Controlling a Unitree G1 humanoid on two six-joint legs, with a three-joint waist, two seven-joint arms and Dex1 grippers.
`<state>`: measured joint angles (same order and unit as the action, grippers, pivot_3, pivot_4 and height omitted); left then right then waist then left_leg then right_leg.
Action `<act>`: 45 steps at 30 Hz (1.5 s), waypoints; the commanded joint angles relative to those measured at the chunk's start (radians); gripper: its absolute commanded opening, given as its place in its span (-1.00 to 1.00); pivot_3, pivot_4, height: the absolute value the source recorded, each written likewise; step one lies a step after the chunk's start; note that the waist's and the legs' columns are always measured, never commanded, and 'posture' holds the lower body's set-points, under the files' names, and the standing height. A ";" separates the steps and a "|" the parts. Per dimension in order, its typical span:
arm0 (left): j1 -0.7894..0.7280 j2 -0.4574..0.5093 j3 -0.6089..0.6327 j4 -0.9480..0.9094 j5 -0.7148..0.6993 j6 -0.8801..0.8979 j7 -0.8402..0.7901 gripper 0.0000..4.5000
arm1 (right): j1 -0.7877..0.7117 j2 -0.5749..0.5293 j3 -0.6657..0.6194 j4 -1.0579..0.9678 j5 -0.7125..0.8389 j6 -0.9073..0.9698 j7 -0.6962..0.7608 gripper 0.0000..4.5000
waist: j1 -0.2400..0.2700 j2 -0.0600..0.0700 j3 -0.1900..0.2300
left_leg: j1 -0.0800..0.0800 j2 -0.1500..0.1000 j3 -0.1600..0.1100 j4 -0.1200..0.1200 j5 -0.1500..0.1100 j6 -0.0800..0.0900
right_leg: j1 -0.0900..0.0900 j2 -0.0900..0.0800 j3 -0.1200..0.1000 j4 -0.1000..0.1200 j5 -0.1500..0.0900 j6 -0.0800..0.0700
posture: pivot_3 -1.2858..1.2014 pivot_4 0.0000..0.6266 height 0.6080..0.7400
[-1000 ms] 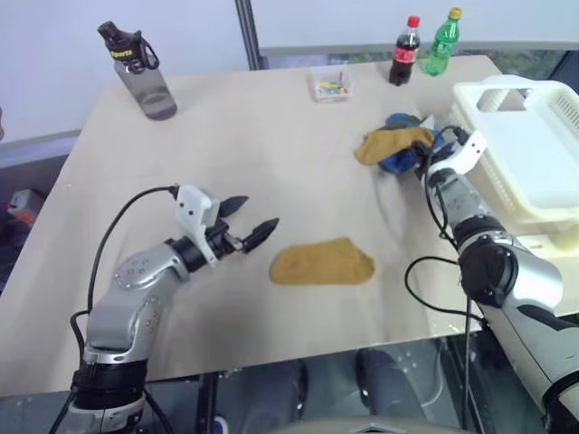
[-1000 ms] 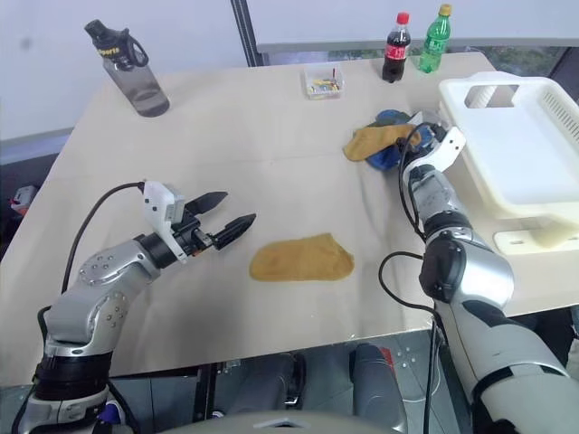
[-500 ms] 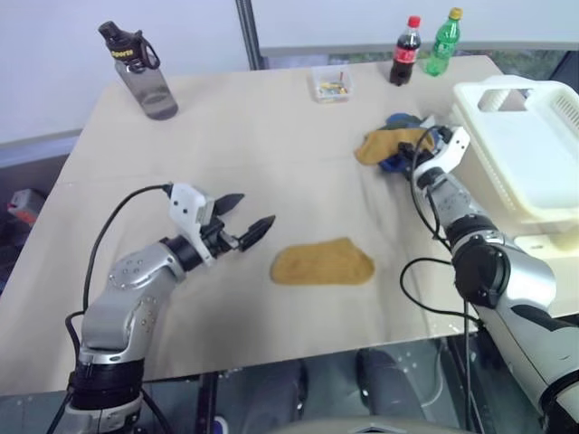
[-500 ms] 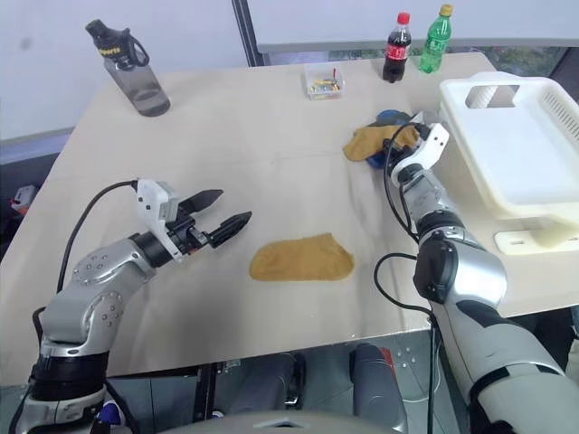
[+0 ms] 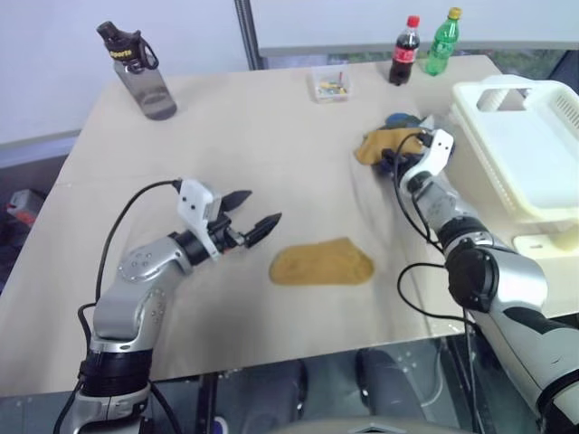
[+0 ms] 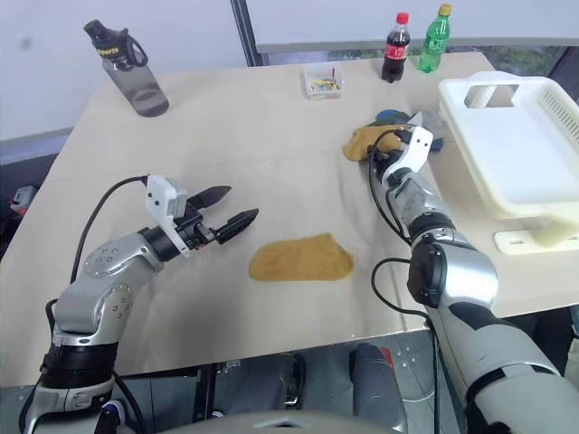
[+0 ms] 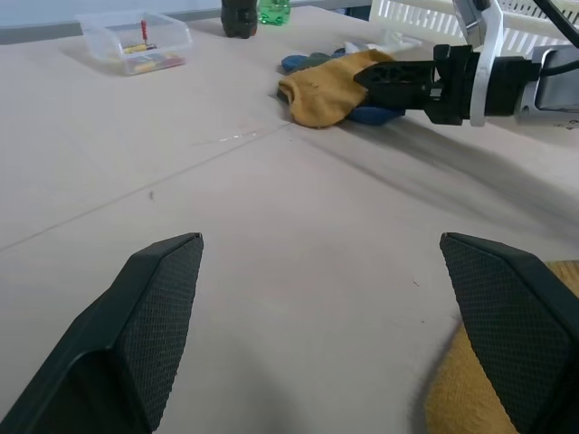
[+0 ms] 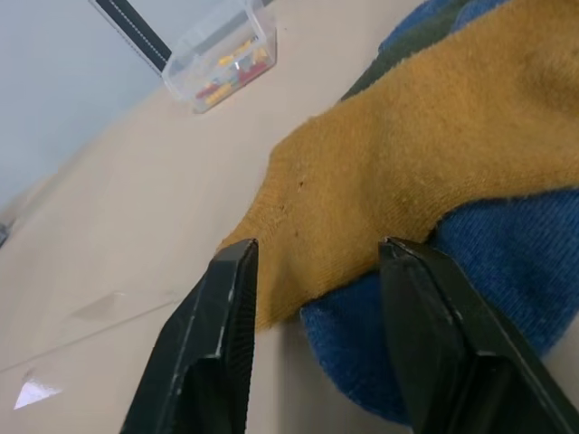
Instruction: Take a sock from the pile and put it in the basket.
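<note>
The mustard sock (image 5: pixel 384 145) is lying loosely across the blue sock (image 8: pixel 516 258). The mustard sock will slide off by itself and leave the pile behind when I pull.
The pile (image 5: pixel 391 140) of mustard, blue and dark socks lies on the table at the far right, just left of the white basket (image 5: pixel 534 154). My right gripper (image 5: pixel 389 159) points level at the pile's near edge. It is open, and the end of the mustard sock (image 8: pixel 380 181) lies between its fingers (image 8: pixel 226 316) over the blue sock (image 8: pixel 470 280). The left wrist view shows that gripper (image 7: pixel 398 81) against the pile from the side. A single mustard sock (image 5: pixel 321 262) lies flat at the table's middle front. My left gripper (image 5: pixel 261 208) hangs open and empty to that sock's left.
A grey water bottle (image 5: pixel 140 72) stands at the far left. At the back edge are a small clear box (image 5: pixel 330 84), a cola bottle (image 5: pixel 404 50) and a green bottle (image 5: pixel 441 41). The basket overhangs the table's right edge.
My right gripper has slid left along the pile's near side and its wrist has rolled. The left arm has stayed where it was, still open.
</note>
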<state>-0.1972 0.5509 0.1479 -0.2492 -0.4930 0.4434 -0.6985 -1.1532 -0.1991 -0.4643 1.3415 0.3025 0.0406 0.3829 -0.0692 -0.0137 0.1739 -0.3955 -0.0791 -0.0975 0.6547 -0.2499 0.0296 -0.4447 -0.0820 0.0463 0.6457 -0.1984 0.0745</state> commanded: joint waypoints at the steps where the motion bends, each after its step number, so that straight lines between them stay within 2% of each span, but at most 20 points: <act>1: -0.005 0.009 0.019 -0.001 0.003 -0.029 -0.010 1.00 | -0.015 0.005 -0.009 -0.033 0.017 0.006 0.013 -0.03 | 0.000 0.000 0.000 | 0.000 0.000 0.000 0.000 0.000 0.000 | 0.000 0.000 0.000 0.000 0.000 0.000 | 0.03 -0.52 1.00; 18: 0.032 0.017 0.023 0.000 0.003 -0.057 -0.028 1.00 | 0.003 0.022 0.034 -0.029 -0.033 0.004 -0.083 -0.03 | 0.000 0.000 0.000 | 0.000 0.000 0.000 0.000 0.000 0.000 | 0.000 0.000 0.000 0.000 0.000 0.000 | 0.03 -0.52 1.00; 32: 0.028 0.039 0.038 -0.011 -0.002 -0.048 -0.035 1.00 | -0.032 0.050 -0.089 -0.015 0.065 -0.094 -0.104 -0.03 | -0.001 0.000 0.000 | 0.000 0.000 0.000 0.000 0.000 0.000 | 0.000 0.000 0.000 0.000 0.000 0.000 | 0.03 -0.52 1.00; 33: 0.029 0.040 0.040 -0.014 -0.002 -0.047 -0.033 1.00 | -0.033 0.050 -0.091 -0.013 0.064 -0.096 -0.106 -0.26 | -0.001 0.000 0.000 | 0.000 0.000 0.000 0.000 0.000 0.000 | 0.000 0.000 0.000 0.000 0.000 0.000 | 0.03 -0.52 1.00; 34: 0.033 0.041 0.042 -0.019 -0.004 -0.046 -0.030 1.00 | -0.032 0.051 -0.093 -0.011 0.063 -0.098 -0.106 -0.39 | 0.000 0.000 0.000 | 0.000 0.000 0.000 0.000 0.000 0.000 | 0.000 0.000 0.000 0.000 0.000 0.000 | 0.03 -0.52 1.00; 37: 0.042 0.044 0.047 -0.034 -0.006 -0.042 -0.022 1.00 | -0.026 0.055 -0.102 -0.008 0.064 -0.108 -0.105 -0.99 | -0.001 0.000 0.000 | 0.000 0.000 0.000 0.000 0.000 0.000 | 0.000 0.000 0.000 0.000 0.000 0.000 | 0.03 -0.52 1.00; 45: 0.055 0.039 0.053 -0.068 -0.014 -0.020 0.001 1.00 | -0.013 0.059 -0.100 -0.013 0.059 -0.125 -0.073 -0.99 | -0.001 0.000 0.000 | 0.000 0.000 0.000 0.000 0.000 0.000 | 0.000 0.000 0.000 0.000 0.000 0.000 | 0.03 -0.52 1.00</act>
<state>-0.1453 0.5844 0.1866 -0.2661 -0.4946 0.4200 -0.7067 -1.1547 -0.1402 -0.5644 1.3490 0.3592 -0.0574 0.2856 -0.0698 -0.0136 0.1739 -0.3955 -0.0791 -0.0978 0.6547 -0.2499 0.0296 -0.4448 -0.0819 0.0461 0.6459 -0.1984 0.0745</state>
